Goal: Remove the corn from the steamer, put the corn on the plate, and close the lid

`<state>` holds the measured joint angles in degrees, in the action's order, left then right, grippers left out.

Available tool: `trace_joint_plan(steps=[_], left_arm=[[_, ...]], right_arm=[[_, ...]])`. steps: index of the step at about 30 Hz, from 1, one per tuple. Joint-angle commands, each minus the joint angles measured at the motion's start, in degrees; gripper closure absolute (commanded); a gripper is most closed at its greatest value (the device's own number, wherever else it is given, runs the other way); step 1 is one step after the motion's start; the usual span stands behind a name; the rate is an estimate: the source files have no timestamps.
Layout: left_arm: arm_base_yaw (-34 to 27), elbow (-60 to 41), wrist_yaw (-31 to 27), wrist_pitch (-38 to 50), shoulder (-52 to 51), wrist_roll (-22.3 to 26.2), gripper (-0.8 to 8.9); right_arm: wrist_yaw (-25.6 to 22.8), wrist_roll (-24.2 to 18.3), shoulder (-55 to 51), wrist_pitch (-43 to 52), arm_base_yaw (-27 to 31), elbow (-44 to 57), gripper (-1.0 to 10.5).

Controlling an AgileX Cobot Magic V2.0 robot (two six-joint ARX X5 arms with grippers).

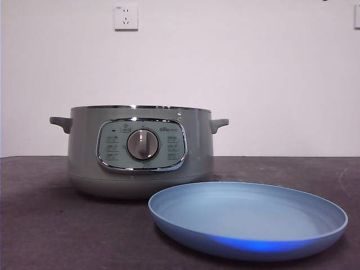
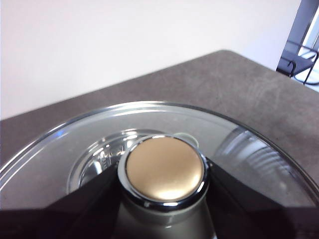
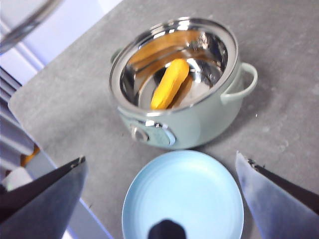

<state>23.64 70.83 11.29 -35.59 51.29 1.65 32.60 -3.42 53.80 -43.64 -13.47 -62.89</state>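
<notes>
The yellow-orange corn (image 3: 171, 83) will stay in place instead of rolling when I lay it on the light-blue plate, because the plate has a wide, level middle (image 1: 248, 211).
The steamer (image 1: 84, 157) stands open on the table with no lid on it. In the right wrist view the yellow-orange corn (image 3: 170, 83) lies inside the steamer (image 3: 199, 124), in its shiny steel bowl. The light-blue plate (image 1: 247, 216) sits bare just in front of the pot. My right gripper (image 3: 162, 194) hovers open high above the plate (image 3: 184, 194) and touches nothing. The glass lid (image 2: 99, 139) is held up off the pot, with my left gripper (image 2: 164, 199) shut on its knob (image 2: 164, 167). An edge of the lid (image 3: 25, 20) shows in a corner of the right wrist view.
A dark grey table (image 1: 45, 225) carries both things, and a white wall with a socket (image 1: 126, 17) stands behind. The table's edge and a metal rack (image 2: 299, 55) show in the left wrist view.
</notes>
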Motion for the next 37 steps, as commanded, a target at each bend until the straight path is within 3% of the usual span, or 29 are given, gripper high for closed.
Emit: trace_joint_plan(steps=[1,11,23,30,37], left_arm=[[0.0,0.8,-0.2,-0.8,-1.9,0.8,8.21],[0.0,-6.5,-0.7,-4.5,-10.3,-0.3,8.21],[0.0,-10.1,-2.4,-14.1,-22.2,-0.4,8.21],[0.0,-10.1,-2.8,-18.8,-26.9,-0.6,8.22],[0.0,-10.1,-2.3,-19.8,-28.0,-0.5,8.22]], right_arm=[[0.0,2.4,1.4,2.9,-0.1,-0.2,4.4],[-0.3,9.7,10.8,16.5,-4.4,-0.2,4.4],[-13.4,14.6,26.9,35.8,-18.6,-1.6,4.4],[-19.7,14.1,39.5,35.3,-24.6,-12.7,4.4],[-24.7,12.9,52.2,27.7,-26.6,-28.1,4.4]])
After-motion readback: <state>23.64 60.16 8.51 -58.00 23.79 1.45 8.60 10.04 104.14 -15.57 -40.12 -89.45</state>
